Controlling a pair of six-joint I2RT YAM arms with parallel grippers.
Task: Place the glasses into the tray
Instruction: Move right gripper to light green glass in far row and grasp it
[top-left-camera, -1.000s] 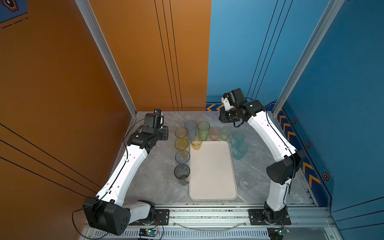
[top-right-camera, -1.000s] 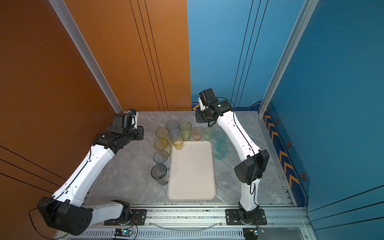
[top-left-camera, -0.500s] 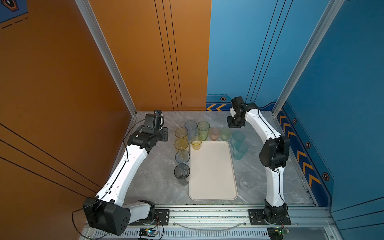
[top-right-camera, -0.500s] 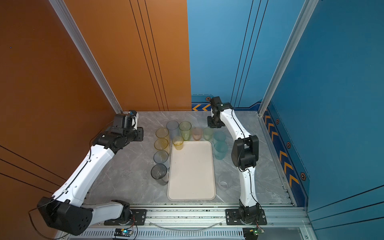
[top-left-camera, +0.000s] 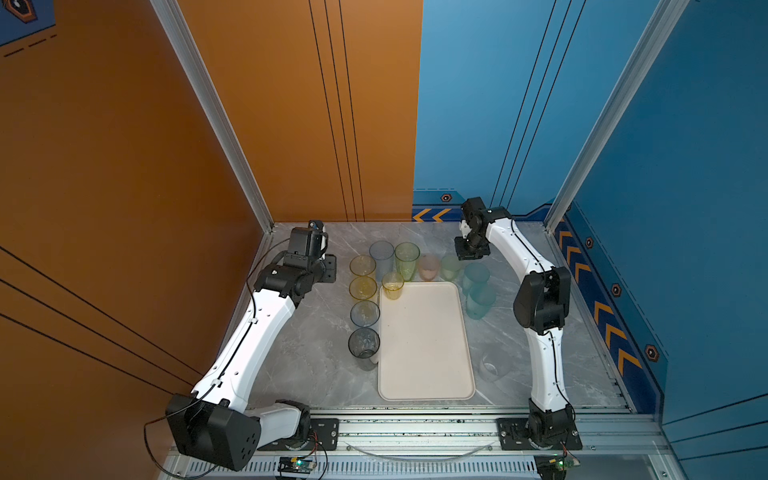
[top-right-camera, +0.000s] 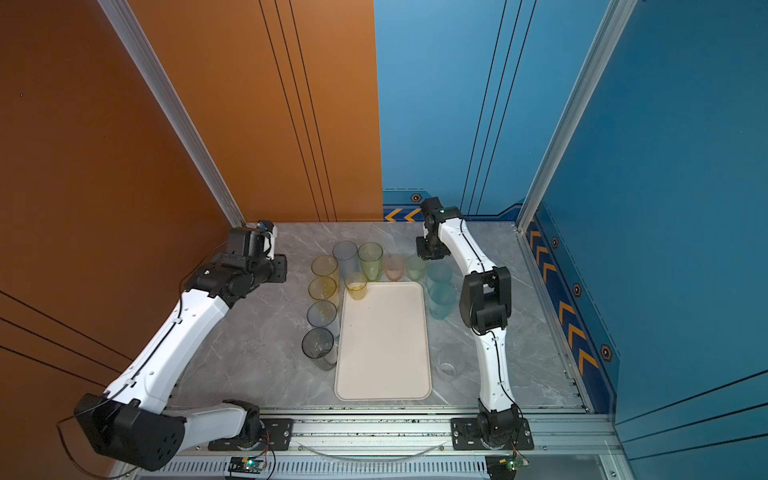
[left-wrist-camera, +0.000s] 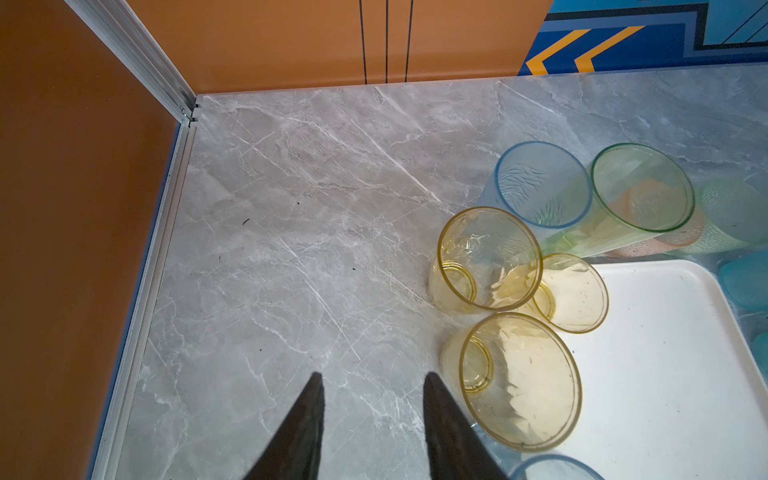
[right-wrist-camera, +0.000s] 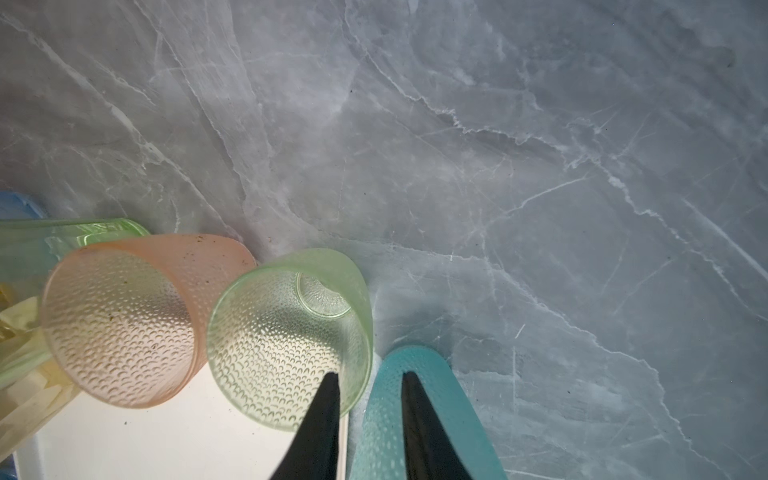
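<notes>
The frosted green glass's rim (right-wrist-camera: 370, 360) is between the open fingers of my right gripper, so I should keep going down until one finger is inside its opening (right-wrist-camera: 284, 352), then close.
The cream tray (top-left-camera: 424, 345) (top-right-camera: 382, 349) lies mid-table. Glasses ring its far and side edges: yellow ones (top-left-camera: 362, 265), a tall blue (top-left-camera: 381, 253) and a tall green one (top-left-camera: 407, 255), pink (top-left-camera: 429, 268), frosted green (top-left-camera: 450, 267), teal (top-left-camera: 476, 276), grey (top-left-camera: 364, 343). A small yellow glass (top-left-camera: 392, 284) (left-wrist-camera: 571, 291) stands at the tray's far left corner. My left gripper (left-wrist-camera: 372, 376) (top-left-camera: 328, 268) is open over bare table beside a yellow glass (left-wrist-camera: 519, 380). My right gripper (right-wrist-camera: 368, 374) (top-left-camera: 469, 251) hovers open above the frosted green (right-wrist-camera: 286, 336) and teal (right-wrist-camera: 386, 407) glasses, holding nothing.
A clear glass (top-left-camera: 490, 368) stands alone to the right of the tray. Orange and blue walls close in the table at the back and sides. Bare marble (left-wrist-camera: 291, 232) stretches from the left gripper to the back left corner. The right arm's elbow (top-left-camera: 540, 299) rises beside the teal glasses.
The right arm has folded at the elbow and brought its gripper down from high up to just behind the frosted green and teal glasses. The left arm has not moved.
</notes>
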